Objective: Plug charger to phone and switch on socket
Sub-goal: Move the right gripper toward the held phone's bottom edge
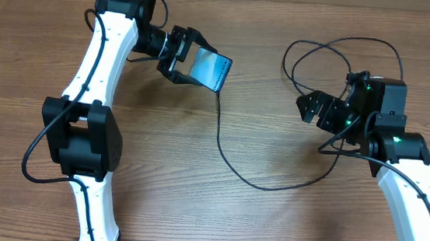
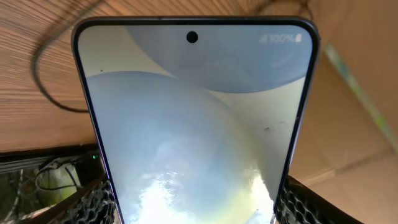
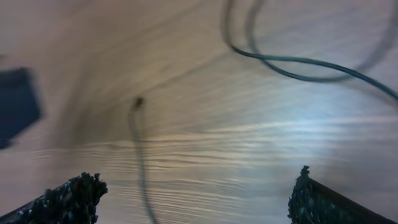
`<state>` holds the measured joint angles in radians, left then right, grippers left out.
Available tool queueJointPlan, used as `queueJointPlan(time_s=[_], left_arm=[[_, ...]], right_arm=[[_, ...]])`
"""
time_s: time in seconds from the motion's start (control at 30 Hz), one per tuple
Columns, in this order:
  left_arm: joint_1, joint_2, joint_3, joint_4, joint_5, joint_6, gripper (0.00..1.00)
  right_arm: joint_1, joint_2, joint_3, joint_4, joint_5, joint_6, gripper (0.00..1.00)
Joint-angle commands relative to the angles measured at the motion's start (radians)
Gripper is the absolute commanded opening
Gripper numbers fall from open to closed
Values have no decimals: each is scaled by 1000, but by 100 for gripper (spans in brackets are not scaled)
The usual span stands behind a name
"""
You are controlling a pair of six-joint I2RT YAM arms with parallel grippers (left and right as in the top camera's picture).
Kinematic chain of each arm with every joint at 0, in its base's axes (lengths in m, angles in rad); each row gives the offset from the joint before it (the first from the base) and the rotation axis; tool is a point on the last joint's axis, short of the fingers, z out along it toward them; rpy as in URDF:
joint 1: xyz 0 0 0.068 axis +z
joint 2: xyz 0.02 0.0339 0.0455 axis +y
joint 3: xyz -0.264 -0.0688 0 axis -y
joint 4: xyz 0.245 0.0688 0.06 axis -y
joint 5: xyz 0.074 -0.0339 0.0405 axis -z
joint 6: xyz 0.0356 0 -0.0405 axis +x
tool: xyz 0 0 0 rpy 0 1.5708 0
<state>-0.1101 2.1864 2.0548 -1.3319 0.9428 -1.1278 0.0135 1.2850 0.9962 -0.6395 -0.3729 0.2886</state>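
I should keep moving my right gripper's open fingers toward the phone's bottom end, which sticks out free from my left gripper, until they straddle the phone.
My left gripper (image 1: 180, 55) is shut on the phone (image 1: 210, 69) and holds it tilted above the table, lit blue screen up. In the left wrist view the phone (image 2: 193, 124) fills the frame between my jaws (image 2: 193, 208). The thin black charger cable (image 1: 230, 165) runs from its loose tip on the table near the phone across the table and loops up behind my right arm. Its tip is not seated in the phone. My right gripper (image 1: 310, 107) is open and empty, right of the phone. Its wrist view shows the cable (image 3: 298, 62) beyond the open jaws (image 3: 196, 193). The socket is out of view.
Wooden table (image 1: 284, 228). Cable loops (image 1: 338, 49) lie at the back right near my right arm. A blurred dark shape (image 3: 15, 106) shows at the left of the right wrist view. Cardboard (image 2: 360, 124) shows behind the phone in the left wrist view.
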Motion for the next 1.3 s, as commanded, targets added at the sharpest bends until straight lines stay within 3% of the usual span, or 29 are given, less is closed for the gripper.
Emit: queueJointPlan(time_s=[0.0, 0.17, 0.33, 0.73, 1.27], left_arm=[[-3, -2, 31, 1, -113, -107, 33], [-6, -2, 31, 0, -251, -154, 30], [-15, -2, 31, 0, -352, -175, 28], [-44, -2, 31, 1, -463, -188, 29], [-109, -2, 31, 1, -485, -189, 29]], right_arm=[[0, -1, 26, 44, -160, 28, 100], [3, 22, 26, 98, -177, 150, 100], [34, 72, 26, 177, -274, 182, 100], [193, 230, 26, 362, -354, 289, 100], [378, 288, 26, 522, -176, 449, 71]])
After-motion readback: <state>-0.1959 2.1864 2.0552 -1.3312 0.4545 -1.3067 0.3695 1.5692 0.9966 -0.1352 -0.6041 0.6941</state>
